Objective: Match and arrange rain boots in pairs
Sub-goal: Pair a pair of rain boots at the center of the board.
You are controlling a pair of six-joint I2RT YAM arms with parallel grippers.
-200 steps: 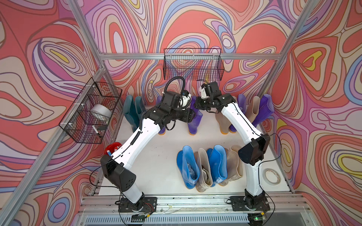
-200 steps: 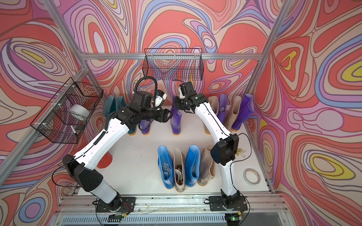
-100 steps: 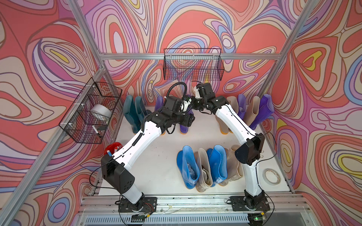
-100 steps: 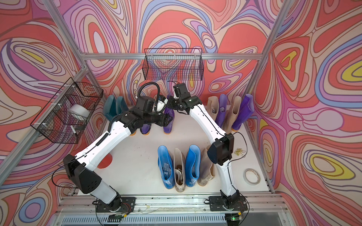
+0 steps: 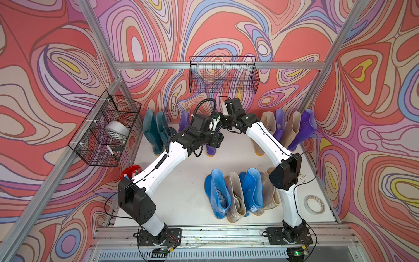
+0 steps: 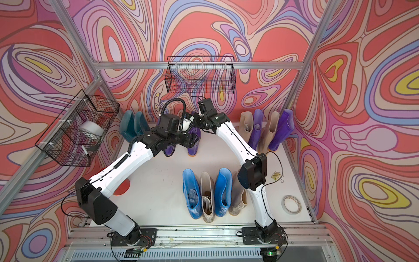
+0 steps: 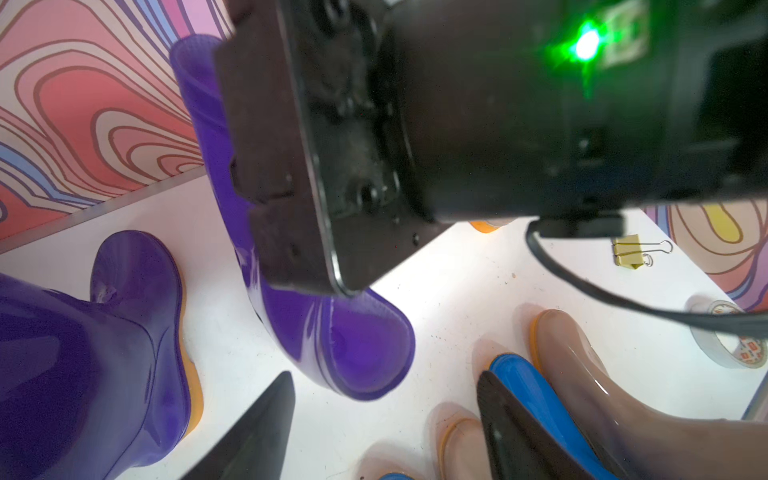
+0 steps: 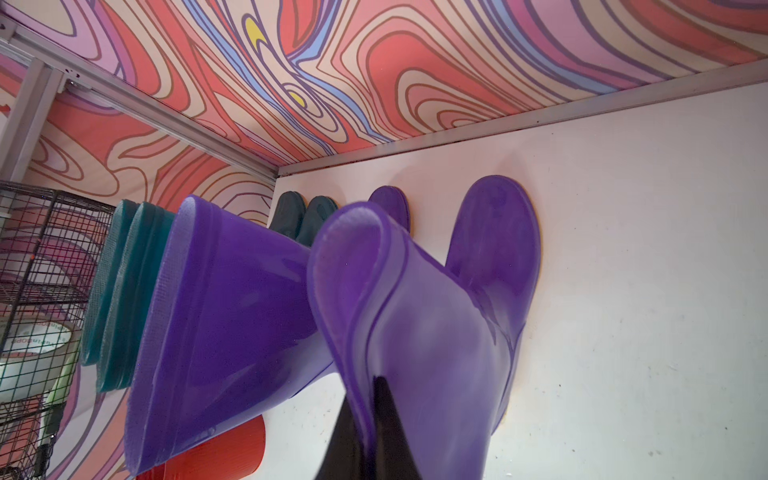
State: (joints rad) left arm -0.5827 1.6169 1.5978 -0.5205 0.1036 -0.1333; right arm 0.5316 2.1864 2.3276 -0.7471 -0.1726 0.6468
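The purple boot of the robot's right gripper stands apart from its mate near the left gripper, so the left gripper should grab the purple boot's rim and bring the boots together.
My right gripper is shut on the top rim of a purple rain boot, which stands with its sole on the white floor. In both top views this boot is at the back middle, with a gap between it and another purple boot to its left. Two dark teal boots stand left of them. My left gripper is open just in front of the held boot, with nothing between its fingers. Blue and beige boots alternate in a front row.
At the back right stand beige and purple boots, alternating. Wire baskets hang on the left wall and the back wall. A red cup with pens in it, a tape roll and a binder clip are on the floor.
The right arm has carried the purple boot leftward, toward the other purple boot. The left arm has moved down a little, and its gripper now sits in front of that boot.
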